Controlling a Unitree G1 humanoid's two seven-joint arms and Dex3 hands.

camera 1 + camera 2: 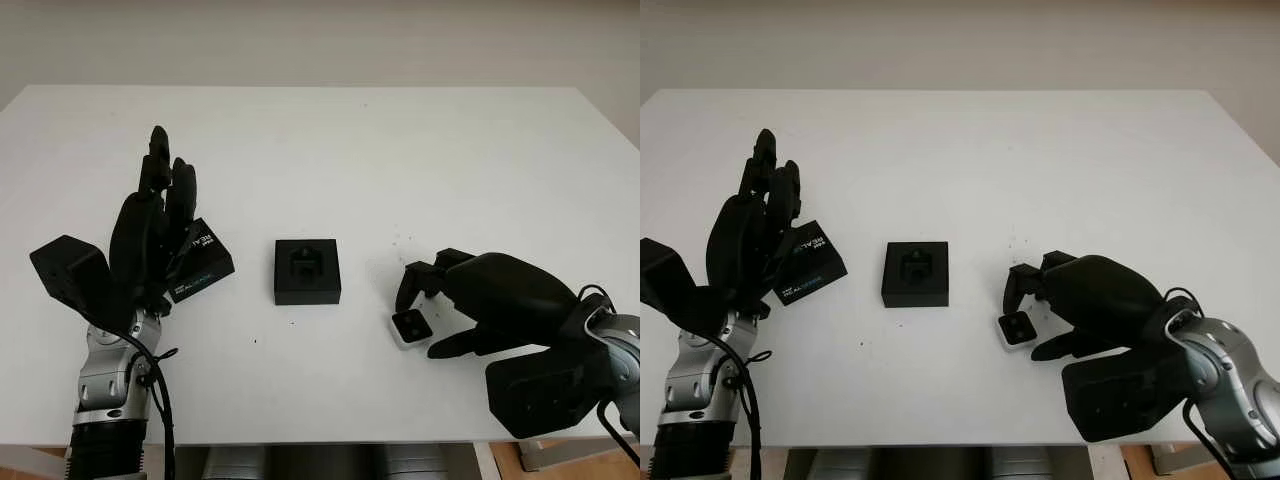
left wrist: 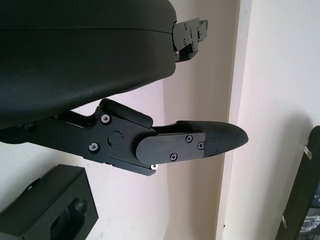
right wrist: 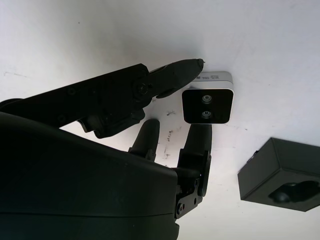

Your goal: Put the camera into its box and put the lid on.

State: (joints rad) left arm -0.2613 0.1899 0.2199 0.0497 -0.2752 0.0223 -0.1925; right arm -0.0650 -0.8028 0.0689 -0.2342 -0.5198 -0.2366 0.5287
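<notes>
The foam insert in the black box has a deep hollow (image 1: 306, 264). The camera (image 1: 411, 328) will sink until its front sits almost level when I lower it in.
The small white camera (image 1: 411, 326) with a black face lies on the table right of centre. My right hand (image 1: 428, 312) arches over it, open, with fingers on the far side and the thumb on the near side. In the right wrist view the thumb tip (image 3: 190, 67) is at the edge of the camera (image 3: 207, 104). The black box (image 1: 307, 271) with its foam insert sits open at the table's centre, also seen as the box (image 3: 280, 182) in that view. Its black lid (image 1: 205, 262) with printed lettering lies to the left, partly behind my left hand (image 1: 165, 170), which stands upright and open.
The white table (image 1: 330, 150) stretches wide behind the objects. Its near edge (image 1: 300, 438) runs under both forearms. A few dark specks mark the surface near the camera.
</notes>
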